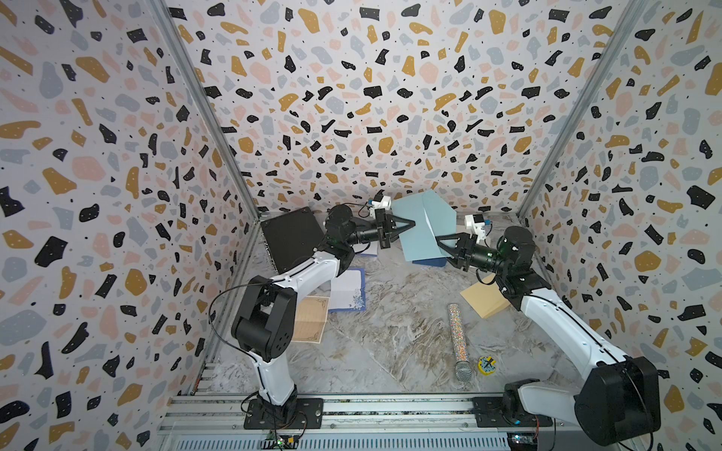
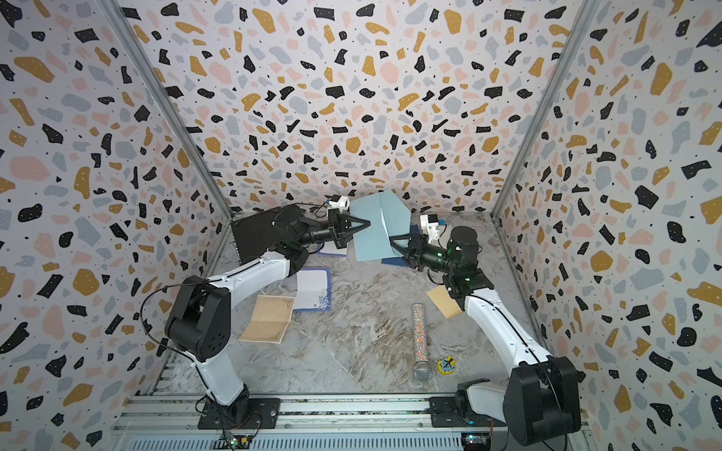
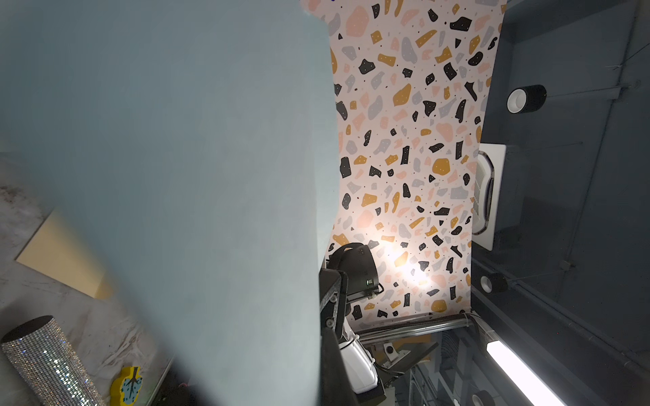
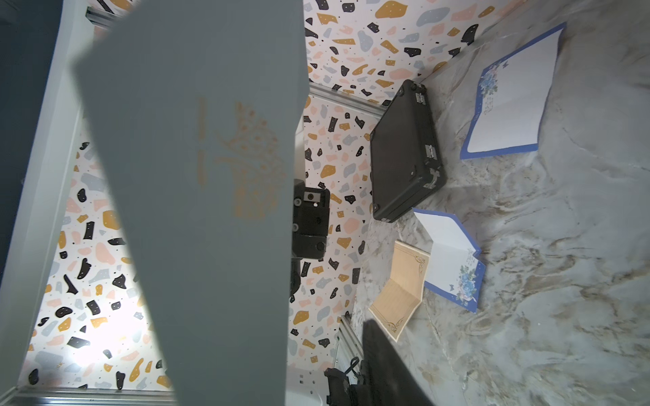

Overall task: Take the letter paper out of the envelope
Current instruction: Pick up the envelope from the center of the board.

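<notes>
The robot's left gripper is on the envelope's edge opposite its opening, so the right gripper should hold the envelope while the left gripper takes the letter paper.
A light blue envelope hangs in the air at the back of the cell, its flap open. My left gripper is shut on its left edge. In the left wrist view the envelope fills the picture beside one dark finger. My right gripper is at the envelope's lower right corner, jaws apart on either side of the edge. The right wrist view shows the gold-printed envelope with a gap between it and one finger. The letter paper is still in the envelope, with only a white edge in view.
On the marble floor lie a black case, blue-bordered white sheets, a tan sheet, a tan envelope, a glittery tube and a yellow toy. A dark blue edge shows under the held envelope.
</notes>
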You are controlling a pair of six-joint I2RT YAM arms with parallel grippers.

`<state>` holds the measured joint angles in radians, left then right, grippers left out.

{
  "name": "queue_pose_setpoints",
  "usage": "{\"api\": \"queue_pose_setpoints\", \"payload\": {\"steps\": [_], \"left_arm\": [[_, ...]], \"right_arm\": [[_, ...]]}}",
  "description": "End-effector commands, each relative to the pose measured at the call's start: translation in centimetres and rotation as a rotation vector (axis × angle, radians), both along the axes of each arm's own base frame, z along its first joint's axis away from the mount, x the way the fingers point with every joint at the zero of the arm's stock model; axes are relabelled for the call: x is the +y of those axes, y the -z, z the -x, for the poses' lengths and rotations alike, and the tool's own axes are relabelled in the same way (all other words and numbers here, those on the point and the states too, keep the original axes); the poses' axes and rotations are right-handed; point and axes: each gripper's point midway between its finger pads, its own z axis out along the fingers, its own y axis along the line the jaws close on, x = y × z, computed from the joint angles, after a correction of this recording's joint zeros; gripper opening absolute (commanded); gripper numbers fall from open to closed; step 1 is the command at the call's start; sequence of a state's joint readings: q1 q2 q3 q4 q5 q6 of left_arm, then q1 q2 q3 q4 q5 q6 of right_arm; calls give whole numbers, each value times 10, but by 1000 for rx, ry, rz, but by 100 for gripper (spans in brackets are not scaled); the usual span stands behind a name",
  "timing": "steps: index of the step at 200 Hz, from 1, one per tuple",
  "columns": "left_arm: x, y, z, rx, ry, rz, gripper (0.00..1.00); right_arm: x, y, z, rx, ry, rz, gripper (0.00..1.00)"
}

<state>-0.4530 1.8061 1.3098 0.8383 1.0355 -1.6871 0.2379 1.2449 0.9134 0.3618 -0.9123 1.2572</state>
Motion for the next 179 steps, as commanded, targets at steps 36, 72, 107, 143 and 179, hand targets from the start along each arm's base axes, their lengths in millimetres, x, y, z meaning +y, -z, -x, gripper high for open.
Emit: {"api": "queue_pose_setpoints", "payload": {"steps": [36,72,107,143,179], "left_arm": [[0,-15,0,-82,4,27,0],[-1,-10,-1,-76,8,14,0],[1,10,-7,-40,-30,-41,36],[9,35,-23,2,-160,-165,54],[28,36,-26,-20,-313,-363,51]], "right_arm": [[6,-20,10,-25,-57,-70,26],[5,-18,9,-24,-44,-57,4],[-4,-5,8,-20,24,90,0],[-38,27,8,-16,164,492,0],[-63,39,4,-124,237,788,0]]}}
